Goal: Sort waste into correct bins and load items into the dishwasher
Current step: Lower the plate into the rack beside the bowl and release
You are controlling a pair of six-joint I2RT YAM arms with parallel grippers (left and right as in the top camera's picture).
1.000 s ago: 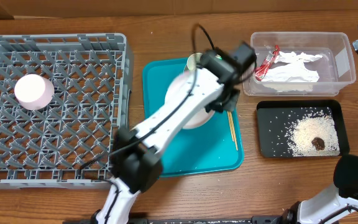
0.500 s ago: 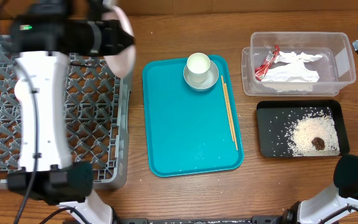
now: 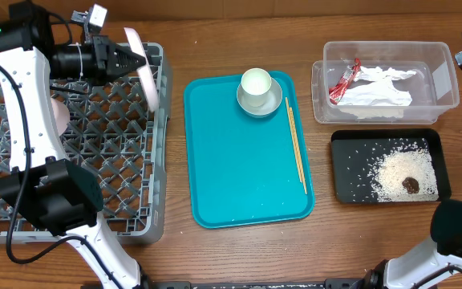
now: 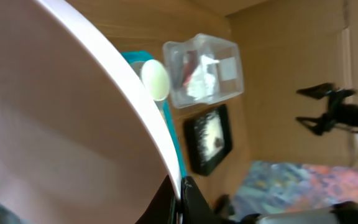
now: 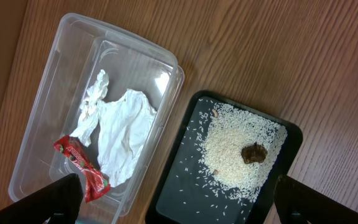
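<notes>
My left gripper should keep moving the pale pink plate down, since its lower edge (image 3: pixel 151 101) hangs over empty grid (image 3: pixel 117 120) next to the pink bowl, until the dish rack holds the plate up.
My left gripper (image 3: pixel 131 59) is shut on the rim of the large pale pink plate (image 3: pixel 145 76) and holds it on edge over the right side of the grey dish rack (image 3: pixel 95 185). In the left wrist view the plate (image 4: pixel 55 112) fills the left, with the fingers (image 4: pixel 180 202) pinching its rim. A pink bowl (image 3: pixel 61 119) in the rack is partly hidden by the arm. A white cup (image 3: pixel 256 83) stands in a small dish (image 3: pixel 271 103) on the teal tray (image 3: pixel 239 185). My right gripper (image 5: pixel 179 202) is open, high above the bins.
The clear tub (image 3: pixel 443 80) holds the red wrapper (image 3: pixel 344 80) and the white napkin (image 3: pixel 379 90). The black tray (image 3: pixel 343 172) holds rice (image 3: pixel 391 172) and the brown lump (image 3: pixel 411 185). Chopsticks (image 3: pixel 296 144) lie on the teal tray's right side.
My left arm has lifted the plate off the teal tray and swung it left over the rack. The plate now stands on edge there. The right arm has not moved.
</notes>
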